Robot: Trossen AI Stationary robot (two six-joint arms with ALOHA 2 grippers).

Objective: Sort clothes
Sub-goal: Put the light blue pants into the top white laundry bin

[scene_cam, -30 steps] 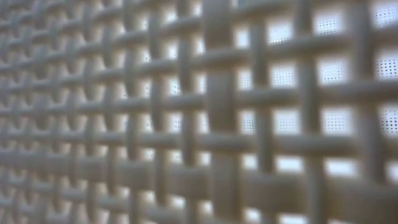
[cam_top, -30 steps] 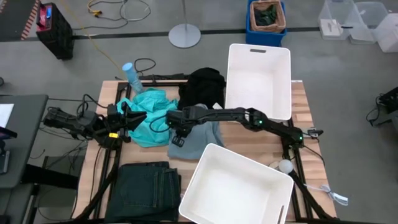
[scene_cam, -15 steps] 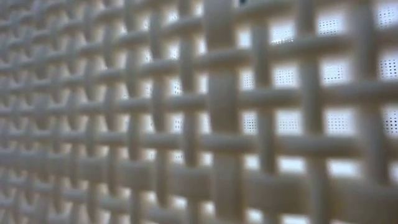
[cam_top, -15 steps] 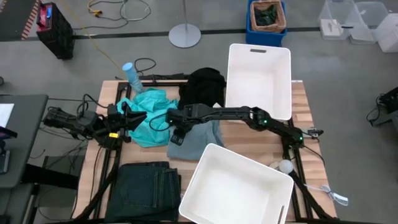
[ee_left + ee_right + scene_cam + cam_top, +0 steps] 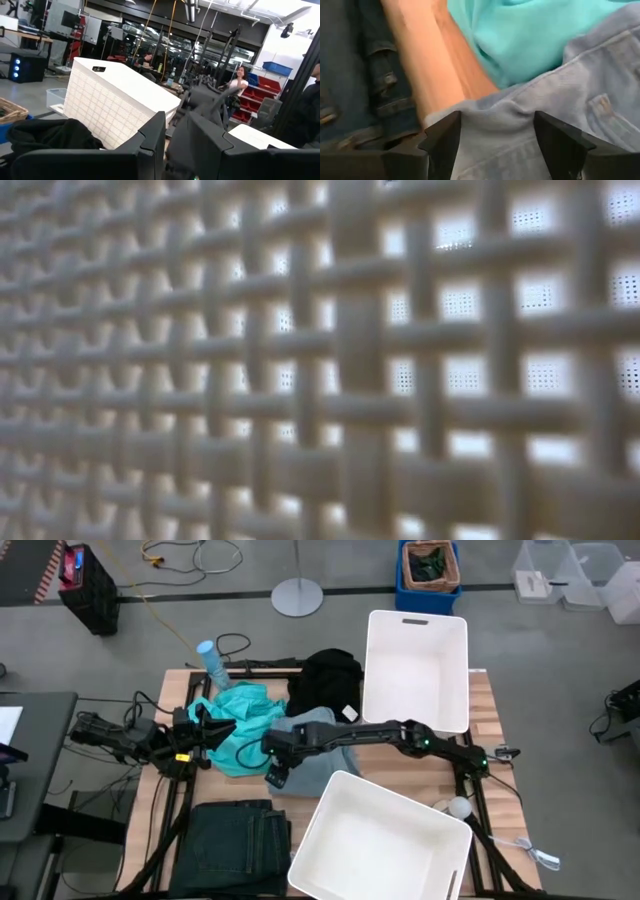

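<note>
I should press down on the pale blue denim (image 5: pixel 497 142) lying flat below my right gripper's open fingers and gather its waistband (image 5: pixel 511 106) into a fold to pinch before lifting.
The pale blue denim piece (image 5: pixel 322 766) lies flat mid-table, its left edge against the turquoise top (image 5: pixel 240 712). My right gripper (image 5: pixel 275 776) stands open over the denim's near left corner (image 5: pixel 485 107), with the turquoise top (image 5: pixel 520 35) and the dark jeans (image 5: pixel 350 75) beyond. The black top (image 5: pixel 325 675) lies in a heap at the far middle. The dark jeans (image 5: pixel 235 840) lie folded at the near left. My left gripper (image 5: pixel 205 730) waits at the table's left by the turquoise top, its fingers (image 5: pixel 150 142) a little apart with nothing between. My right gripper comes from above, slanting toward the table's left, with its open fingers (image 5: pixel 442 142) on either side of the denim's corner edge. I cannot tell whether the fingertips touch the cloth. The denim lies flat on the table.
One white bin (image 5: pixel 415 665) stands at the far right and another (image 5: pixel 380 840) at the near middle. The near bin's lattice wall (image 5: pixel 320 360) fills the low view. A pale blue bottle (image 5: pixel 210 660) stands at the far left corner. People show in the room beyond.
My right gripper has opened its fingers and shifted a little toward the table's left and near edges, along the denim's left side. The denim stays on the table.
</note>
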